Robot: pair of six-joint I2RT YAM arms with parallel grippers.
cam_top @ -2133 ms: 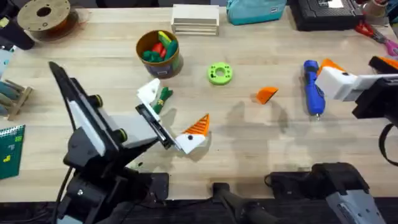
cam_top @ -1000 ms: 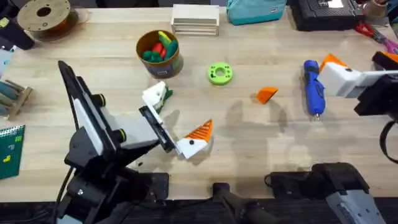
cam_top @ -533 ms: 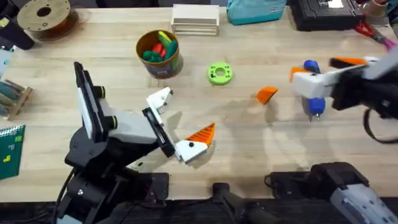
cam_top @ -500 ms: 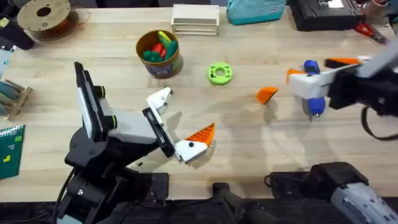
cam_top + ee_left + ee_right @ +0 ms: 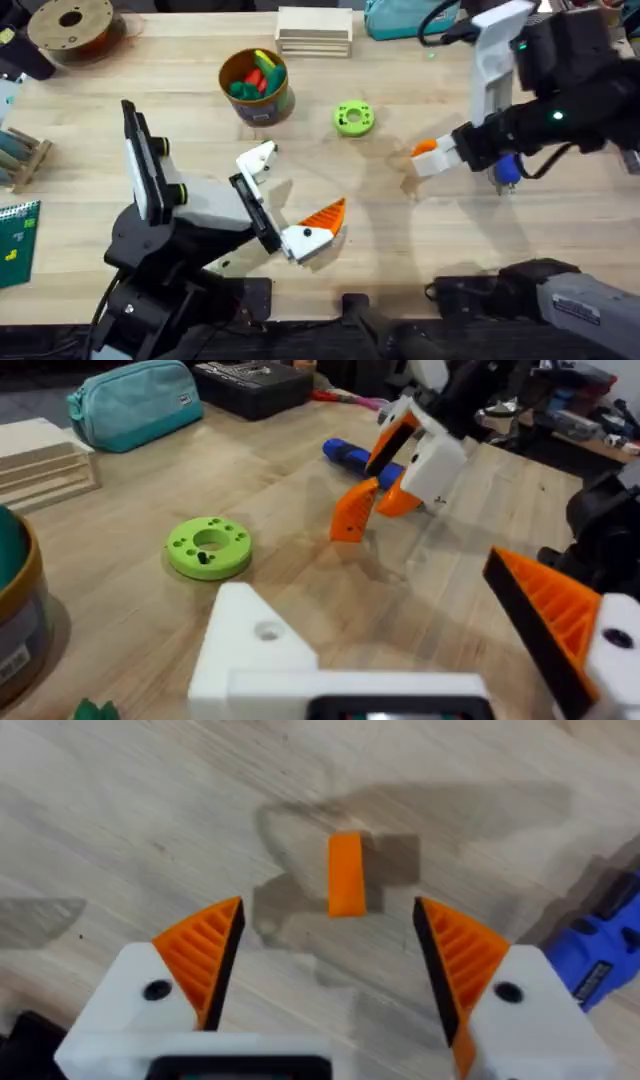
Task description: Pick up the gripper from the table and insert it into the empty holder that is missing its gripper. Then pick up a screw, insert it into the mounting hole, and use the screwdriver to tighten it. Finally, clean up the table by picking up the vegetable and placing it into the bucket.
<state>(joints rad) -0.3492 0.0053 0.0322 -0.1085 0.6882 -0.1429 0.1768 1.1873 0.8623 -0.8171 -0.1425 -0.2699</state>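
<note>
My gripper will insert the orange gripper (image 5: 346,875), which should stay seated before the screw. The empty white holder (image 5: 258,160) mirrors the one that carries an orange pad.
The loose orange gripper (image 5: 346,872) lies on the table between the spread pads of my right gripper (image 5: 330,955), which hovers open just above it (image 5: 445,160). My left gripper (image 5: 290,192) is open and holds nothing. One of its sides is the bare white holder (image 5: 258,158) with a mounting hole (image 5: 268,630); the other side carries an orange ribbed pad (image 5: 550,610). The blue screwdriver (image 5: 507,170) lies partly under the right arm. A scrap of the green vegetable (image 5: 95,710) shows by the left gripper. The brown-orange bucket (image 5: 275,100) stands at the back left, holding toy produce.
A flat bright-green disc with holes (image 5: 352,118) lies between the bucket and the orange gripper. A stack of light wooden boards (image 5: 314,30) and a teal pouch (image 5: 405,18) line the far edge. A filament spool (image 5: 72,25) sits at the far left.
My right arm swung left from beside the screwdriver and now hangs over the loose orange gripper. The left arm has barely moved in the last half second.
</note>
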